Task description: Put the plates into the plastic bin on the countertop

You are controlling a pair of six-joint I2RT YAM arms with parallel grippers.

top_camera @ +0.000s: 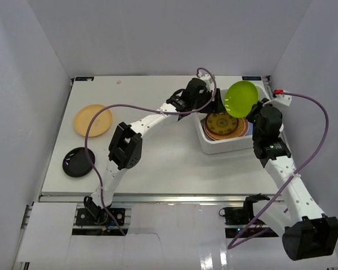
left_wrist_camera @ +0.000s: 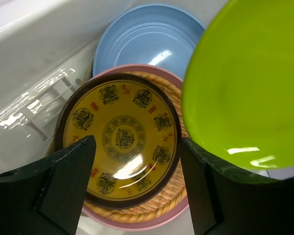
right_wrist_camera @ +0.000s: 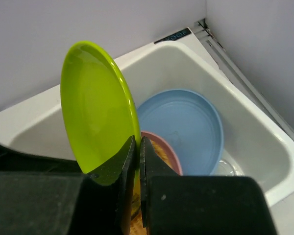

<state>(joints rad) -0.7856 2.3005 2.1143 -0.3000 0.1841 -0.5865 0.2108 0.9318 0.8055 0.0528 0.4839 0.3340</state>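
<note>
The stack (top_camera: 218, 124) has my left gripper hanging over it, so next my left gripper moves out of the way toward the yellow-orange plate (top_camera: 93, 120) before my right gripper lowers the lime green plate there.
The white plastic bin (top_camera: 214, 147) (left_wrist_camera: 29, 58) (right_wrist_camera: 264, 147) stands at the back right of the countertop (top_camera: 174, 163). Inside lies a stack: the black-and-yellow plate (top_camera: 224, 124) (left_wrist_camera: 118, 137) on a tan woven plate (left_wrist_camera: 137, 213) on a pink plate (left_wrist_camera: 152, 225) (right_wrist_camera: 169, 152). A blue plate (left_wrist_camera: 147, 44) (right_wrist_camera: 186, 127) lies behind the stack. My right gripper (top_camera: 258, 109) (right_wrist_camera: 138, 139) is shut on the rim of the lime green plate (top_camera: 241, 98) (left_wrist_camera: 250, 83) (right_wrist_camera: 95, 107), held on edge above the bin. My left gripper (top_camera: 214, 108) (left_wrist_camera: 137, 141) hangs open over the stack, holding nothing.
A yellow-orange plate (top_camera: 93, 119) and a black plate (top_camera: 79, 162) lie on the left side of the countertop. White walls close in the left, back and right. The left arm reaches diagonally across the middle of the table.
</note>
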